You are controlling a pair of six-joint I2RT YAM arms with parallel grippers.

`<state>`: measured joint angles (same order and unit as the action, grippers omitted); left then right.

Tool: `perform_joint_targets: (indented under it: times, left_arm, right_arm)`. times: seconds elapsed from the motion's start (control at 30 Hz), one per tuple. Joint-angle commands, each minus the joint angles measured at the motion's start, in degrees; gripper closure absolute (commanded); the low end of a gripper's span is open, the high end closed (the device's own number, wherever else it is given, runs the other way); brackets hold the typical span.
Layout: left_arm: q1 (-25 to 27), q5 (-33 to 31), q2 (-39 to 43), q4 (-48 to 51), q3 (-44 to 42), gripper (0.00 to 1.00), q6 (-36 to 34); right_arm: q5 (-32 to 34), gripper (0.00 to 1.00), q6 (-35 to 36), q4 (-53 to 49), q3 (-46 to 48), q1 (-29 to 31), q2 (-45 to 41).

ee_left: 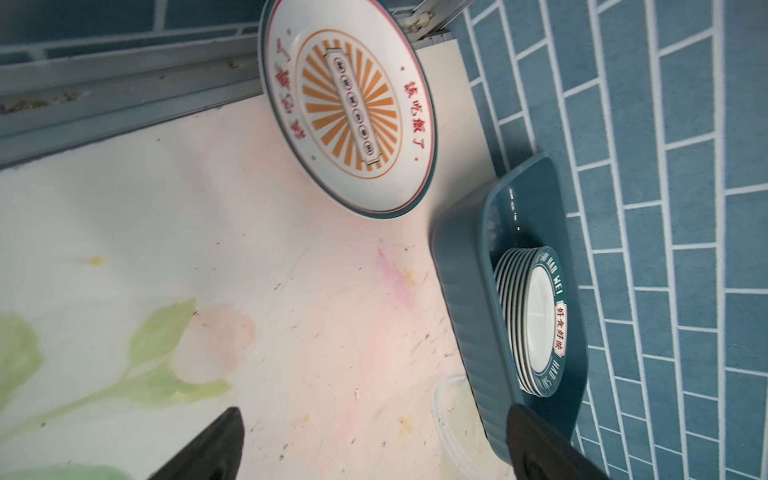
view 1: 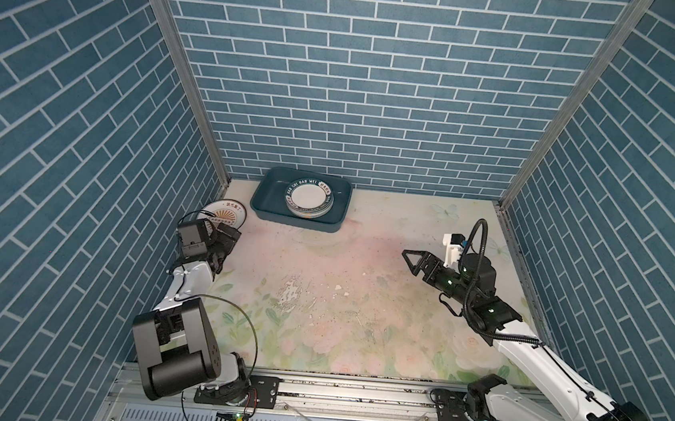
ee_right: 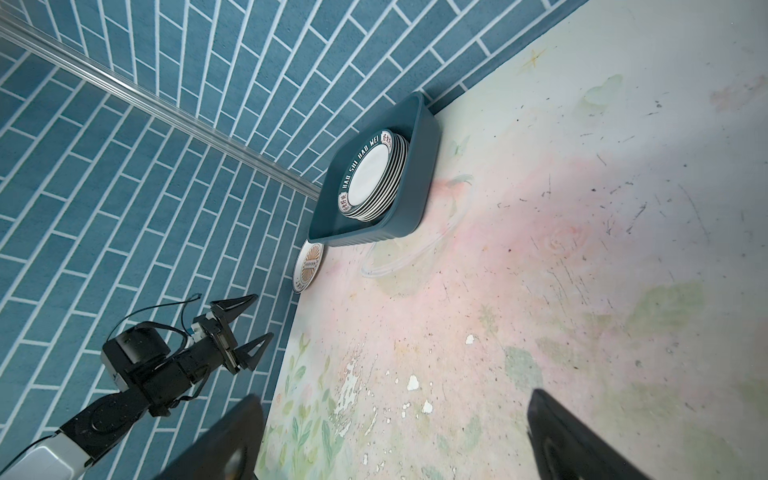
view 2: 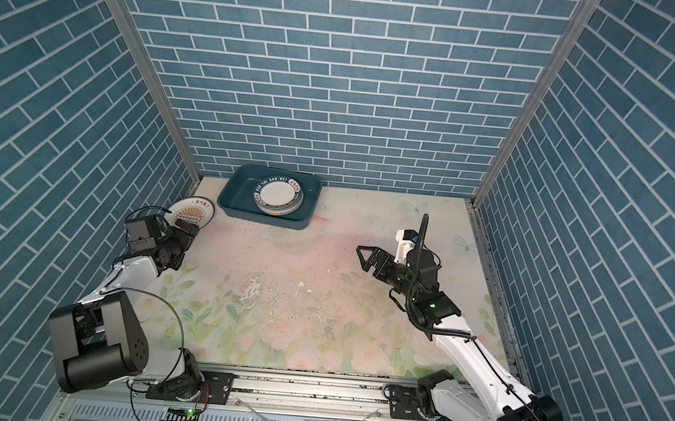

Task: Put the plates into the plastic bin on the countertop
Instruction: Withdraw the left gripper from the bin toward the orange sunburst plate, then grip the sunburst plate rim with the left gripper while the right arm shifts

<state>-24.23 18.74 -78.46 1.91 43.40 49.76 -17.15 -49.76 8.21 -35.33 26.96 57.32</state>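
Note:
My left gripper's open fingers, stacked vertically, face the sunburst plate's near edge (ee_left: 387,212); I keep lowering until they straddle it.
A stack of white plates (view 1: 309,200) (view 2: 278,196) with a dark-green lettered rim on top sits in the right half of the teal plastic bin (view 1: 262,196) (view 2: 231,194) at the back of the countertop (view 1: 340,303). One sunburst plate (view 1: 227,210) (ee_left: 349,108) lies outside the bin by the left wall, its edge over the rail. My left gripper (ee_right: 264,316) (ee_left: 374,409) hangs open just in front of that plate, apart from it and empty. My right gripper (view 1: 409,263) (ee_right: 395,397) is open and empty above the right-hand countertop.
A faint curved mark is on the countertop in front of the bin (ee_left: 465,291). Blue brick walls close in the left, back and right. A grey metal rail (view 1: 353,388) runs along the front edge, carrying both arm bases.

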Motion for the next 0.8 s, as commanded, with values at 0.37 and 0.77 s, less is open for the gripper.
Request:
perform_joint_targets:
  times: [0.37, 0.77]
  left_arm:
    - [-3.2, 8.2, -16.5, -21.4, -0.9, 0.00, 13.0]
    - [-3.7, 6.1, -24.5, -22.0, 3.0, 0.01, 15.7]
  right_arm:
    - [-5.8, 0.02, -6.3, 19.3, 0.8, 0.3, 10.8]
    - [-11.8, 0.01, -9.6, 29.8, -4.9, 0.2, 24.9]
